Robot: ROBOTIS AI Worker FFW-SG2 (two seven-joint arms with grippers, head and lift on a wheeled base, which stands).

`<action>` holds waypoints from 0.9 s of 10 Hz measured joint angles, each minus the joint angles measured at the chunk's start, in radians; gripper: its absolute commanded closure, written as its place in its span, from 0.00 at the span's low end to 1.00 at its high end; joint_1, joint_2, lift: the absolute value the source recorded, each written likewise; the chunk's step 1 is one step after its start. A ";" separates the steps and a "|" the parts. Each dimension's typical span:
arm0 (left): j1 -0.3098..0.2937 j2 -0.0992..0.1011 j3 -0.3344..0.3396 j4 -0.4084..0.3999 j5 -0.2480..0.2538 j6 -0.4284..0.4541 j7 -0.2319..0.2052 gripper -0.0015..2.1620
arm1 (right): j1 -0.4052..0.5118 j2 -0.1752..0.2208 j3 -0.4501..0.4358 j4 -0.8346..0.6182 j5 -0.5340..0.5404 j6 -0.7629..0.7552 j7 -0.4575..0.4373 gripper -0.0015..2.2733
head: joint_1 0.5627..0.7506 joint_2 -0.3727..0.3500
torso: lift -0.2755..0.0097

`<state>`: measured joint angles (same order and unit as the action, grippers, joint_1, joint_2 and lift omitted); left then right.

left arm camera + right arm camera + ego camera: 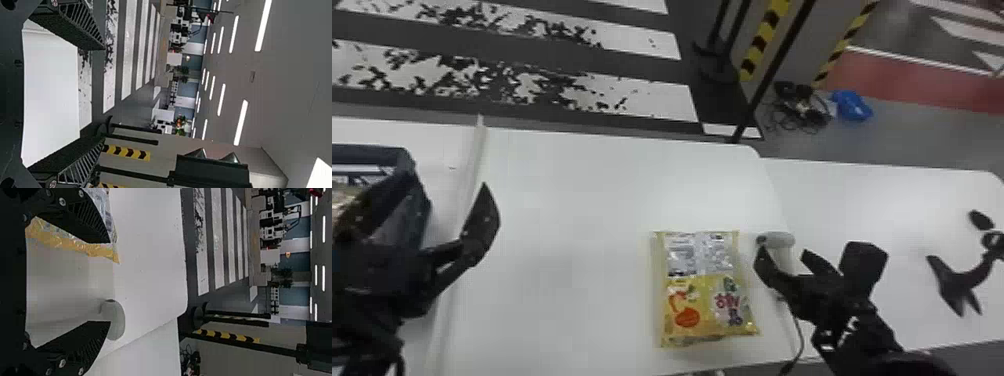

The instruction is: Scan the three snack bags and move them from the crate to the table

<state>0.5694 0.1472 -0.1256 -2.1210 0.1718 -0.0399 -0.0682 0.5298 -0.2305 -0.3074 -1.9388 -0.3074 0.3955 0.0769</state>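
I expect the yellow snack bag (706, 291) to wrinkle up at the pinch and stay spread out past it when I lift, because creased, shiny film (714, 253) wraps the bag.
The left gripper (426, 207) stands open beside and over the right side of the dark blue crate (377, 153); in the left wrist view the left gripper (101, 94) has nothing between its fingers. A yellow snack bag (699, 287) lies flat on the white table (572, 210). Just right of it is the right gripper (783, 256), close to the grey-white scanner (778, 240). From the right wrist, the right gripper (109, 282) is open, with the scanner (114, 319) by one fingertip and the bag (84, 246) partly behind the other finger.
A second white table (872, 210) adjoins on the right, carrying a black object (957, 287). The scanner's cable (801, 335) runs toward the front edge. A pale raised strip (474, 155) crosses the surface between crate and bag.
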 measured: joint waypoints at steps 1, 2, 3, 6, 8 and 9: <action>0.000 0.000 0.000 0.004 0.000 -0.001 0.001 0.03 | -0.021 -0.017 -0.002 0.057 0.019 -0.021 0.006 0.02 | 0.70 0.03 | 0.75; 0.001 0.001 0.000 0.006 -0.003 -0.001 0.001 0.03 | -0.058 -0.038 -0.002 0.131 0.035 -0.029 0.030 0.02 | 0.70 0.03 | 0.75; 0.005 0.002 0.001 0.008 -0.006 -0.001 0.001 0.03 | -0.098 -0.054 -0.001 0.201 0.043 -0.030 0.064 0.03 | 0.70 0.03 | 0.75; 0.010 0.013 0.000 0.013 -0.011 0.009 -0.001 0.03 | -0.206 -0.095 0.001 0.375 0.070 -0.023 0.137 0.60 | 0.70 0.03 | 0.75; 0.012 0.017 -0.003 0.011 -0.014 0.017 -0.001 0.03 | -0.235 -0.115 0.001 0.410 0.075 0.040 0.182 0.99 | 0.70 0.03 | 0.75; 0.009 0.017 -0.007 0.011 -0.016 0.028 -0.001 0.03 | -0.241 -0.119 0.001 0.413 0.079 0.061 0.201 0.99 | 0.70 0.03 | 0.75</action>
<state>0.5780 0.1642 -0.1325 -2.1101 0.1556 -0.0120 -0.0690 0.2886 -0.3496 -0.3068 -1.5257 -0.2287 0.4564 0.2775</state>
